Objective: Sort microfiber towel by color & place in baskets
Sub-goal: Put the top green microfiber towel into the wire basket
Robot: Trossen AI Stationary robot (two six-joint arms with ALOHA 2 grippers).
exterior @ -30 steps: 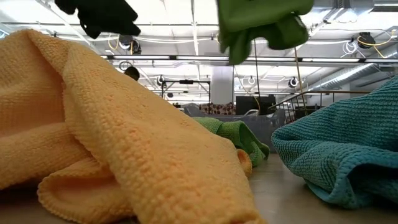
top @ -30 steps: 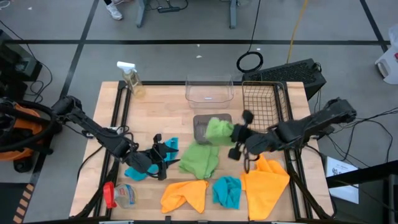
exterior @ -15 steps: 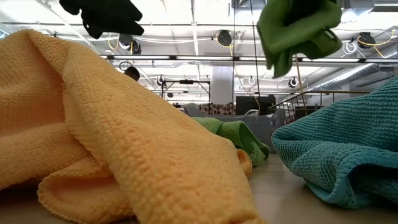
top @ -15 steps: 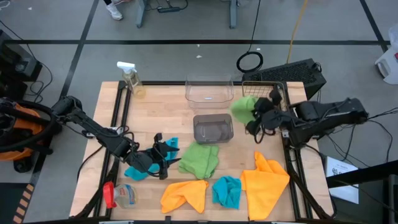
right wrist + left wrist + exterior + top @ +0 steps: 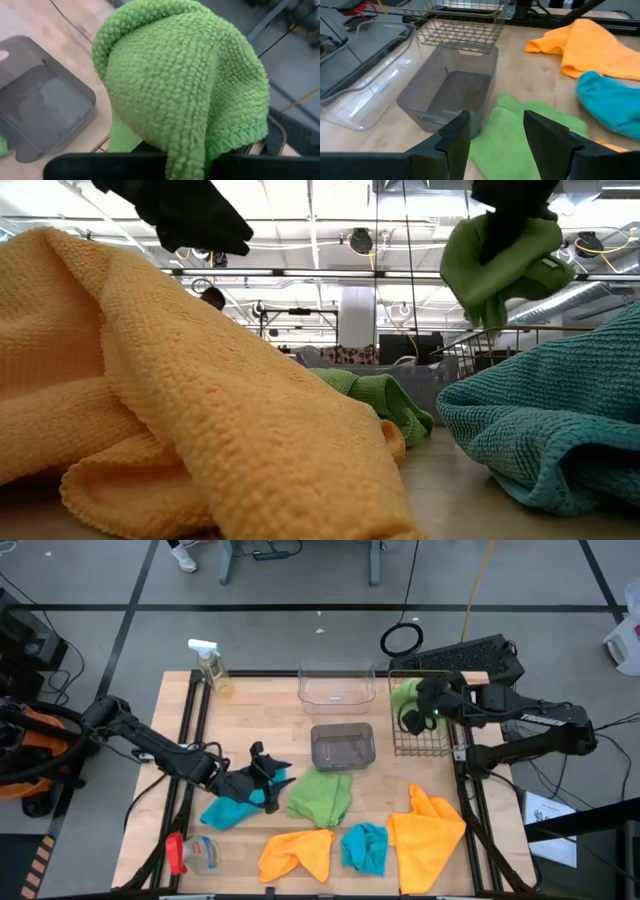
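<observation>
The lime green towel [image 5: 404, 694] is hanging bunched over the wire-mesh basket's open top [image 5: 421, 743], so the robot's right gripper should go on lowering the towel until it is inside, then let go.
My right gripper [image 5: 418, 706] is shut on a lime green microfiber towel [image 5: 404, 698] above the dark wire-mesh basket [image 5: 430, 725] at the table's right far side. In the low view this towel [image 5: 500, 268] hangs high in the air. My left gripper [image 5: 268, 780] is open and hovers between a turquoise towel [image 5: 226, 812] and the second green towel [image 5: 322, 797], which lies flat on the table. In the left wrist view its fingers frame that green towel [image 5: 507, 137]. Two orange towels [image 5: 297, 853] [image 5: 428, 832] and another turquoise one [image 5: 365, 847] lie along the near edge. My right gripper holds the lime green towel in a bunch, several layers. The cloth [image 5: 180, 85] drapes over the fingers and hides the place of contact. The towel is lifted clear and hangs slack above the wire basket's left far part.
The smoky grey tub [image 5: 342, 747] stands mid-table, and the clear tub [image 5: 336, 686] sits beyond it at the far edge. A spray bottle [image 5: 212, 668] stands at the far left corner. A clear bottle with a red cap [image 5: 193, 853] lies at the near left.
My right gripper has carried the green towel from above the grey tub toward the table's right and far edge, ending over the wire basket. My left gripper has shifted a little toward the right and far side, off the turquoise towel and toward the lying green towel.
</observation>
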